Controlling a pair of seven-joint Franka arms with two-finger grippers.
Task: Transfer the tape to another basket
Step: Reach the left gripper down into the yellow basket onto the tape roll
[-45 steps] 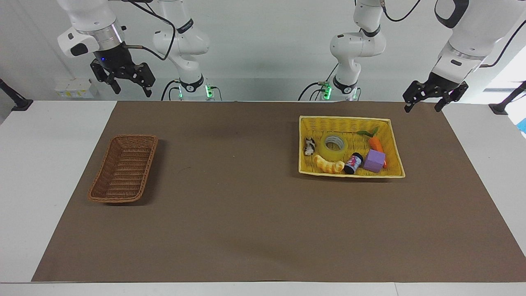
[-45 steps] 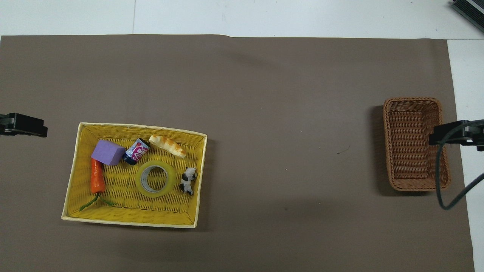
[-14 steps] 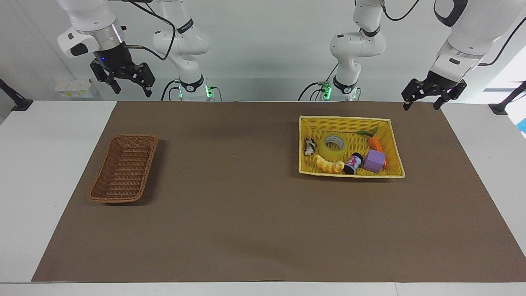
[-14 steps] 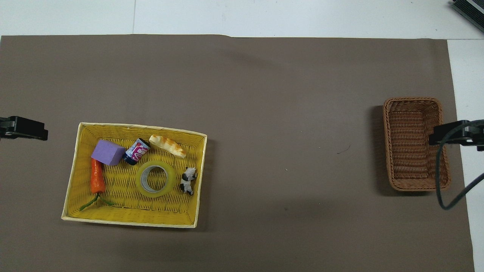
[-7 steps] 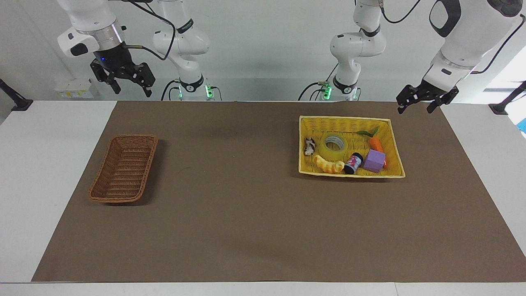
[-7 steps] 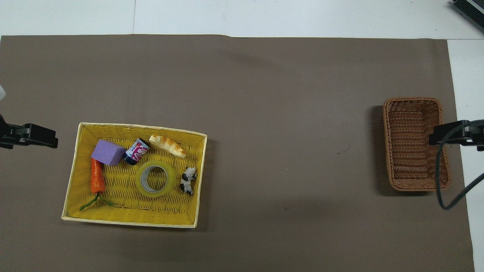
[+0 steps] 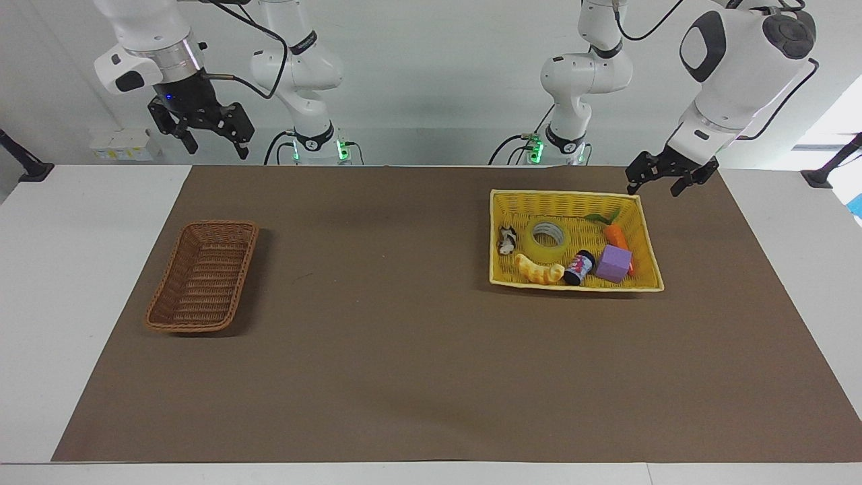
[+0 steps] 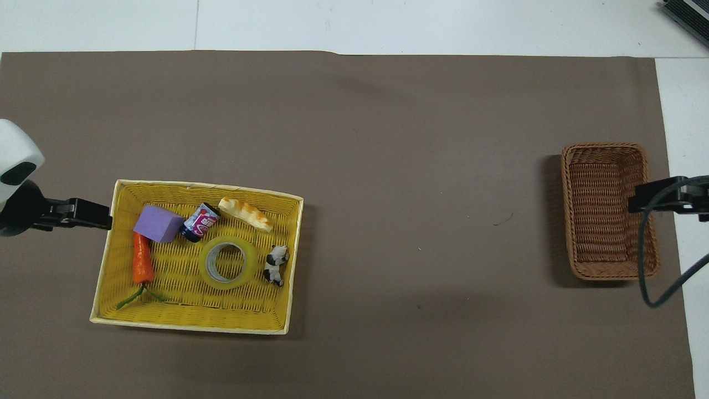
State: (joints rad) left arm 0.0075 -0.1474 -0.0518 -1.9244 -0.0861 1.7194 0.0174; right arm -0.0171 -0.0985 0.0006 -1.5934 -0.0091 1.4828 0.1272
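The tape's rim [image 8: 205, 261] is clear of the carrot and circles an open hole [image 8: 229, 262], so my left gripper should keep going in until its fingers straddle the tape's rim.
The tape [image 7: 547, 254], a translucent yellow ring, lies flat in the yellow basket [image 7: 566, 194], between a cow figure and a carrot; it also shows in the overhead view [image 8: 252, 265]. The brown wicker basket [image 7: 165, 283] stands with nothing in it at the right arm's end of the mat, also seen from overhead [image 8: 568, 221]. My left gripper [image 7: 654, 183] is open and in the air by the yellow basket's corner at the left arm's end [image 8: 102, 221]. My right gripper [image 7: 217, 147] is open and waits high near the brown basket [image 8: 634, 204].
The yellow basket [image 8: 188, 327] also holds a purple block [image 8: 158, 223], a carrot [image 8: 142, 259], a small can [image 8: 199, 221], a toy bread roll and a cow figure [image 8: 276, 264]. A brown mat [image 7: 404, 337] covers the table.
My left gripper has moved in toward the yellow basket and slightly lower. The right arm, the tape and both baskets have not moved.
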